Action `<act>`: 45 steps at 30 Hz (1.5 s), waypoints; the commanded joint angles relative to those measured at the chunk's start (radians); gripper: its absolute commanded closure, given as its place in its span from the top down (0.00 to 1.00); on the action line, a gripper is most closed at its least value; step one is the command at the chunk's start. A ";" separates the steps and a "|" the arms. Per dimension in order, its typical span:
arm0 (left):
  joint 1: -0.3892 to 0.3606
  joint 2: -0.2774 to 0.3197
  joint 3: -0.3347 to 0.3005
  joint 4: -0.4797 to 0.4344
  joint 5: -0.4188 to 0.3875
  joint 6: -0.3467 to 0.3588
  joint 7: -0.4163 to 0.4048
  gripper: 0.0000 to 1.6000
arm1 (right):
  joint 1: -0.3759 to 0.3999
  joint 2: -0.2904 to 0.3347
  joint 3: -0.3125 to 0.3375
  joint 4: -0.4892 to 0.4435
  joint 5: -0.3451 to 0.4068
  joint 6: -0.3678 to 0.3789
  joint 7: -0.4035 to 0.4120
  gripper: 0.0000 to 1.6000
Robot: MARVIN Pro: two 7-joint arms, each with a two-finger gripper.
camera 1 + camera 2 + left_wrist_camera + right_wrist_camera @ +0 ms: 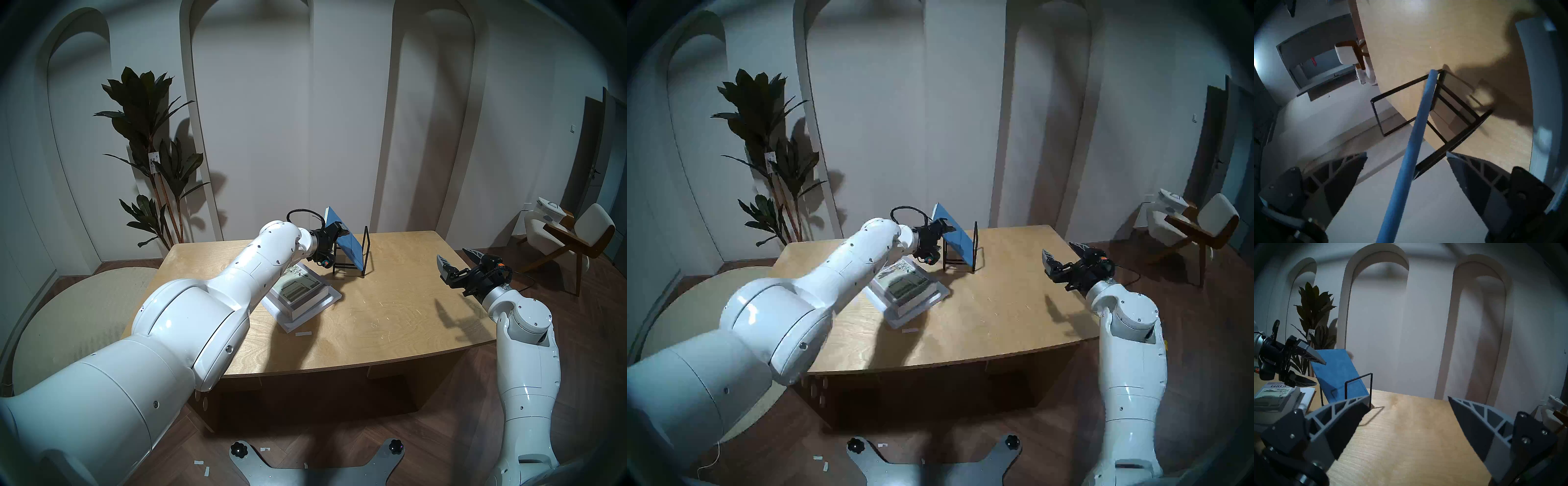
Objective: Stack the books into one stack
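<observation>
I expect the thin blue book (346, 239) to stay closed and stiff when I carry it, because it leans in the rack with a straight, smooth edge (1409, 158).
The thin blue book (346, 241) leans tilted in the black wire-frame rack (365, 251) at the back of the table. My left gripper (341, 230) is open, with one finger on each side of the book's upper left edge. In the left wrist view the book's edge (1415, 135) runs between the fingers with gaps on both sides. The thick "ianra" book (298, 288) lies on the large white book (334, 298) at the table's left centre. My right gripper (453, 258) is open and empty above the table's right edge.
The wooden table (390, 305) carries a small white tape strip (303, 333) near the stack. A potted plant (152, 152) stands behind the table's left corner. A chair (570, 237) stands to the right. A round pale rug (78, 322) lies at left.
</observation>
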 commanded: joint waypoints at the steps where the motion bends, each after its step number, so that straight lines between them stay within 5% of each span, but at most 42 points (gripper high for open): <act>1: -0.075 -0.044 -0.019 0.042 -0.014 0.031 0.025 1.00 | 0.010 0.003 0.003 -0.018 0.004 -0.010 0.001 1.00; 15: -0.098 -0.074 -0.040 0.118 -0.033 0.061 0.071 1.00 | 0.010 0.005 0.001 -0.017 0.007 -0.010 0.001 1.00; 24: -0.092 -0.064 0.094 0.115 0.104 0.110 0.120 1.00 | 0.010 0.007 0.000 -0.016 0.008 -0.011 0.000 1.00; 30: -0.093 -0.070 0.124 0.135 0.137 0.131 0.140 1.00 | 0.009 0.007 0.000 -0.016 0.009 -0.011 0.000 1.00; 45: -0.115 -0.103 0.097 0.169 0.116 0.144 0.129 1.00 | 0.010 0.009 -0.002 -0.014 0.010 -0.010 0.000 1.00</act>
